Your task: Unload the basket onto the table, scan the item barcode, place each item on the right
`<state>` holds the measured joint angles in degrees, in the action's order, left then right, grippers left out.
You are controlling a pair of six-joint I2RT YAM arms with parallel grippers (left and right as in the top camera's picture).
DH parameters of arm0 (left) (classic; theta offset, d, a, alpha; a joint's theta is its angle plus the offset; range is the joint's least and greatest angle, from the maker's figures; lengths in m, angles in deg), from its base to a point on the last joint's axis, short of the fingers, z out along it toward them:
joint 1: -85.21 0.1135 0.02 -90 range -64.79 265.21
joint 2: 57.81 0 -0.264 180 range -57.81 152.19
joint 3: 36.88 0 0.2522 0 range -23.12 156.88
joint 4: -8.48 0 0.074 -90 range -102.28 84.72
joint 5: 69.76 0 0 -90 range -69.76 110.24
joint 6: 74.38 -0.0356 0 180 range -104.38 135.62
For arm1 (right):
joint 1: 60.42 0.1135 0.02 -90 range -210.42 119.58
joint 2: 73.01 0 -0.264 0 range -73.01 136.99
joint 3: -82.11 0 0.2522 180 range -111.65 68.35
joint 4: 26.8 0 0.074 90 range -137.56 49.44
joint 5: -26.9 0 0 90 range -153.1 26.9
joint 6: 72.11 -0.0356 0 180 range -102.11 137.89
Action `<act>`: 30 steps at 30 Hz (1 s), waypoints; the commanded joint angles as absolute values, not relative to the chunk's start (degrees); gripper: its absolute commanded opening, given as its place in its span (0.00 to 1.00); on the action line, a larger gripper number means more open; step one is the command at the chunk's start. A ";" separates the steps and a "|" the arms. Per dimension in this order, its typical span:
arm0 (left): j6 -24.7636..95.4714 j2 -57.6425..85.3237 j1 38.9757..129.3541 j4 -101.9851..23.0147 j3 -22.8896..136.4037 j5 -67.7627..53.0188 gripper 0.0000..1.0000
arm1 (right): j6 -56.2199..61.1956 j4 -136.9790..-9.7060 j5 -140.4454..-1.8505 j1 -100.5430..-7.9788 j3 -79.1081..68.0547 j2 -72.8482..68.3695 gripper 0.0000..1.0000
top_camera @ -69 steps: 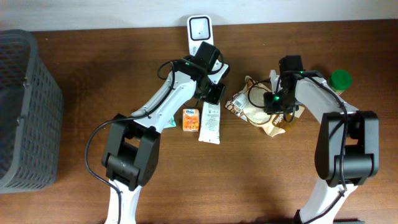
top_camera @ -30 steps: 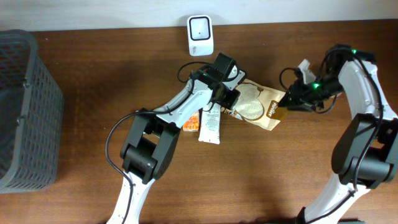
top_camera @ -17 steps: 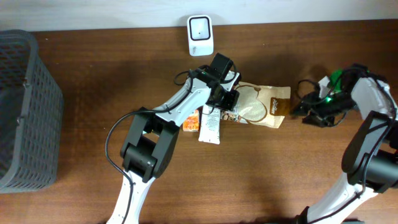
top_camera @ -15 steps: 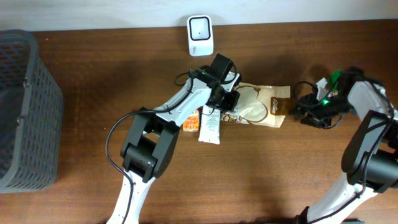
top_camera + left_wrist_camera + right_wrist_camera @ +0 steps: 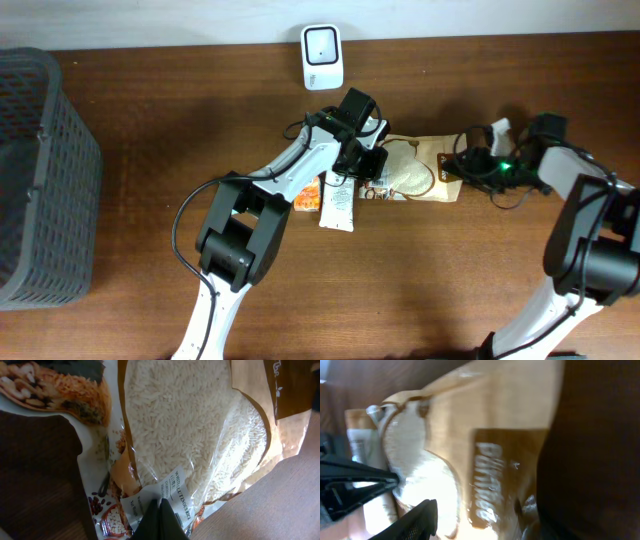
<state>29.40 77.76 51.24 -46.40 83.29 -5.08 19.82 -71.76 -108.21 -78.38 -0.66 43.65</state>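
The robot's left gripper is pinching the rice bag over its white label (image 5: 172, 491), so the right gripper should take hold of the brown printed end (image 5: 502, 476) and bring the bag to the scanner.
The item is a clear-and-brown rice bag (image 5: 420, 172) lying flat in the middle of the table. My left gripper (image 5: 368, 165) is at its left end. In the left wrist view that gripper (image 5: 160, 507) is shut, pinching the crumpled white label on the bag (image 5: 190, 425). My right gripper (image 5: 462, 165) is at the bag's right end. In the right wrist view that gripper (image 5: 475, 520) is open, with the brown printed end of the bag (image 5: 485, 425) between its fingers (image 5: 415, 520). The white scanner (image 5: 322, 43) stands at the back edge. I can make out a small barcode on the bag's white label, just beside my left gripper.
An orange juice box (image 5: 308, 195) and a white tube (image 5: 340, 202) lie just left of the bag, under the left arm. A green-lidded thing (image 5: 548, 125) sits behind the right arm. A grey basket (image 5: 40, 170) fills the far left.
The bag has swung from tilted to level. My left gripper closed on its left end. My right gripper let go, drew away to the right, then came back to the bag's right end.
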 commanded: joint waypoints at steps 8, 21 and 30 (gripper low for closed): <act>29.94 82.13 50.06 -47.85 81.81 -4.01 0.00 | 5.79 -59.87 -112.40 -60.46 -1.36 50.45 0.55; 29.88 82.13 50.04 -47.91 81.81 -4.01 0.00 | 2.77 -56.46 -112.21 -57.79 -1.36 53.35 0.06; 27.50 80.78 53.51 -49.66 81.83 -4.62 0.03 | 18.16 -76.41 -114.83 -69.16 -1.38 43.08 0.04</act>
